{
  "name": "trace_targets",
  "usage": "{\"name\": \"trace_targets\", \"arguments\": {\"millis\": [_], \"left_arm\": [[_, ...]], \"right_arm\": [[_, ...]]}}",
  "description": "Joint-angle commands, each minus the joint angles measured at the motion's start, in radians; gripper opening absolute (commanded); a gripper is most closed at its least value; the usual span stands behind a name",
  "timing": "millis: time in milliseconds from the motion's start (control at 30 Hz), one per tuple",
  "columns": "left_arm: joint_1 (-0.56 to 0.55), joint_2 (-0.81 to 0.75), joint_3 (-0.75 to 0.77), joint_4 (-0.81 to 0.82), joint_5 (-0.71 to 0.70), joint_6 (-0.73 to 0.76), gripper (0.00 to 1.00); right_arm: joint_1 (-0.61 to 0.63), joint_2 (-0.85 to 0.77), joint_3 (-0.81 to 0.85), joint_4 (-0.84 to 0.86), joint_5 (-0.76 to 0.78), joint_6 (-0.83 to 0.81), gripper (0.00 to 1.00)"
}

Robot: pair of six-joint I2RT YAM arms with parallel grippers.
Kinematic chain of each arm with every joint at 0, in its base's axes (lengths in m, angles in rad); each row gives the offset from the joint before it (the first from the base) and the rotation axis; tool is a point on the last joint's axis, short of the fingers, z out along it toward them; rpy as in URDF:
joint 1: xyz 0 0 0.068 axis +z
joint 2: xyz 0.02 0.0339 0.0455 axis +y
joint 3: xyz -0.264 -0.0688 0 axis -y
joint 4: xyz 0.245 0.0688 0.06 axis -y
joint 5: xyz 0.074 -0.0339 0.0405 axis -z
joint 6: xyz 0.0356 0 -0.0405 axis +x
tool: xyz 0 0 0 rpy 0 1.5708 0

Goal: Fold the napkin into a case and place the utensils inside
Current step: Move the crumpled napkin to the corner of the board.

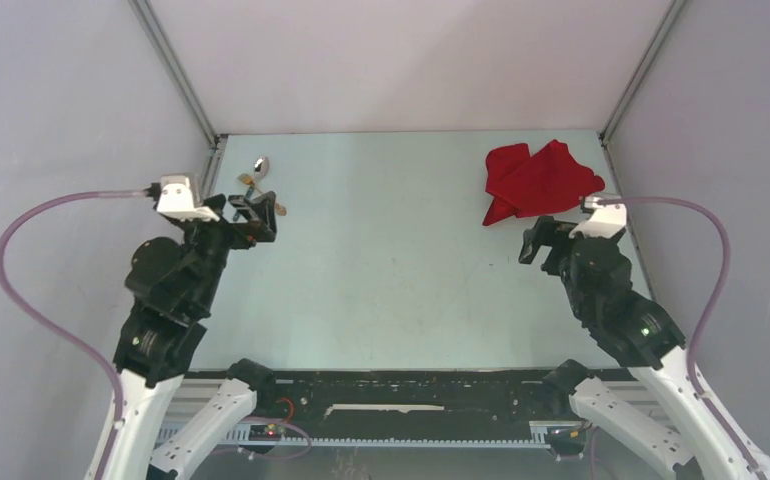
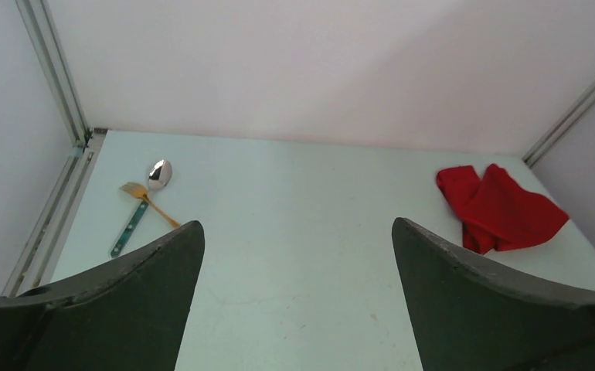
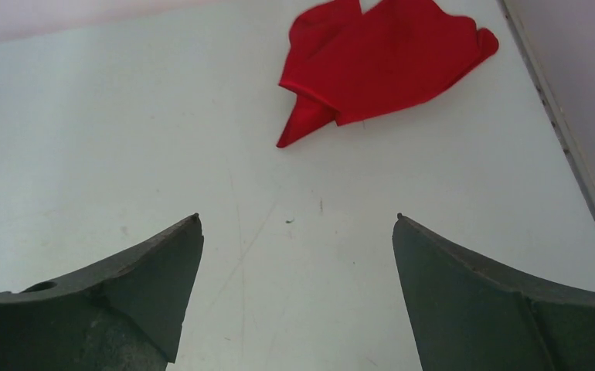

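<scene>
My right gripper should keep going toward that napkin tip (image 3: 288, 139) until its open fingers are on both sides of it, because the red napkin's pointed near corner (image 1: 496, 212) sticks out clear of the folds.
The red napkin (image 1: 536, 180) lies crumpled and loosely folded at the far right of the table; it also shows in the left wrist view (image 2: 503, 209) and the right wrist view (image 3: 379, 62). The utensils lie together at the far left: a silver spoon (image 1: 260, 165) with a teal handle and a gold fork (image 2: 149, 202) across it. My left gripper (image 1: 256, 215) is open and empty, just near of the utensils. My right gripper (image 1: 541, 243) is open and empty, just near of the napkin. No folded case is in view.
White enclosure walls with metal corner posts (image 1: 176, 70) (image 1: 641, 70) close in the table at the back and both sides. A metal rail (image 2: 51, 220) runs along the left edge next to the utensils. The black base bar (image 1: 391, 385) lies at the near edge.
</scene>
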Motion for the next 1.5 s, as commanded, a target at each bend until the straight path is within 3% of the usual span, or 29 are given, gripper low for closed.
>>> {"name": "trace_targets", "arguments": {"millis": [0,233,667,767,900,1167,1233,1300,1367,1467], "left_arm": [[-0.016,0.033,-0.050,0.102,-0.068,0.036,1.00],[-0.026,0.043,-0.136,0.160,-0.087,0.040,1.00],[-0.030,0.056,-0.172,0.218,-0.079,0.030,1.00],[-0.029,0.058,-0.171,0.224,-0.071,0.025,1.00],[-0.029,0.065,-0.171,0.230,-0.065,0.022,1.00],[-0.028,0.063,-0.171,0.232,-0.057,0.018,1.00],[-0.028,0.064,-0.170,0.233,-0.054,0.017,1.00],[-0.028,0.062,-0.169,0.232,-0.054,0.016,1.00],[-0.028,0.061,-0.171,0.232,-0.056,0.016,1.00],[-0.028,0.062,-0.170,0.233,-0.057,0.015,1.00]], "right_arm": [[-0.030,0.086,-0.024,0.067,-0.010,0.039,0.99],[-0.126,0.322,-0.037,0.169,-0.122,0.094,1.00],[-0.516,0.918,0.018,0.431,-0.339,0.525,0.97],[-0.523,1.059,0.101,0.464,-0.398,0.537,0.91],[-0.486,1.199,0.215,0.457,-0.402,0.518,0.92],[-0.438,1.354,0.378,0.396,-0.379,0.480,0.94],[-0.431,1.398,0.453,0.334,-0.355,0.482,0.87],[-0.421,1.431,0.503,0.271,-0.329,0.489,0.72],[-0.404,1.437,0.514,0.235,-0.293,0.494,0.63],[-0.367,1.388,0.515,0.197,-0.266,0.445,0.32]]}}
